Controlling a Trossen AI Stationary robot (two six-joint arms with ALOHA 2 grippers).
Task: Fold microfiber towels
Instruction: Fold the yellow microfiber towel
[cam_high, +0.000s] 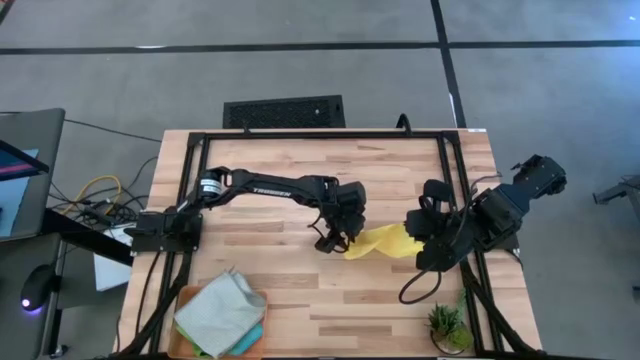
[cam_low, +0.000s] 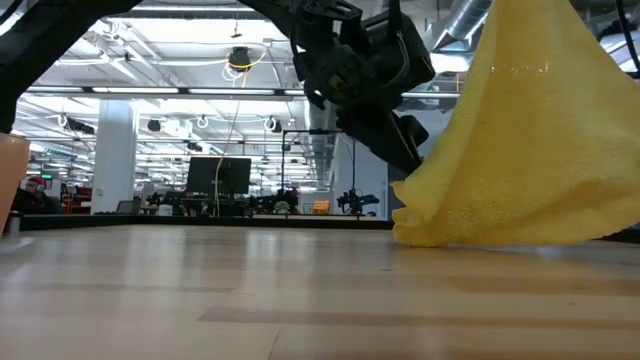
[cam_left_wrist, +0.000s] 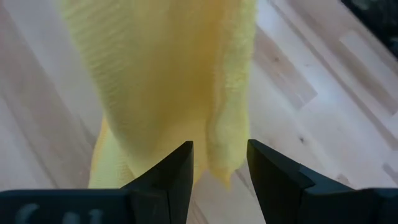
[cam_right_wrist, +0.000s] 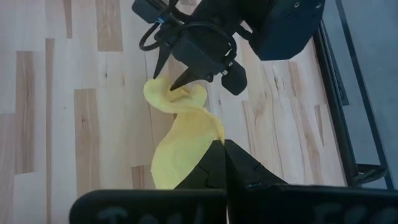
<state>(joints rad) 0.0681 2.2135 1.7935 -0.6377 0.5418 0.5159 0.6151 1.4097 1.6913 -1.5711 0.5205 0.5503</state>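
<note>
The yellow towel (cam_high: 386, 241) is hanging in slack folds (cam_left_wrist: 214, 106), so it will straighten out into a long, flat strip when I pull its corner away and lower it.
The yellow towel (cam_high: 382, 242) is bunched up between my two grippers at the middle right of the table. Its lower end (cam_low: 430, 232) rests on the wood. My right gripper (cam_right_wrist: 222, 149) is shut on its raised end. My left gripper (cam_left_wrist: 220, 171) is open at the towel's low left end (cam_right_wrist: 168, 96), with a hanging corner (cam_left_wrist: 225, 163) between its fingers. The light grey towel (cam_high: 220, 308) lies on top of the teal one (cam_high: 252, 340) on the orange tray (cam_high: 186, 297) at the near left. The green towel is mostly hidden. My right gripper pinches the yellow towel's raised end (cam_right_wrist: 210, 134) between its two shut fingers, coming from the table's right side. That end is lifted, and the towel slopes down slack to its other end on the table. My left gripper's open fingers (cam_left_wrist: 177, 168) stand on either side of the towel's corner. I cannot tell whether they touch it.
A small potted plant (cam_high: 447, 326) stands at the near right corner. A black frame rail (cam_high: 455, 180) runs along the table's right side and far edge. Bare wood lies in front of the grippers and at the far left.
</note>
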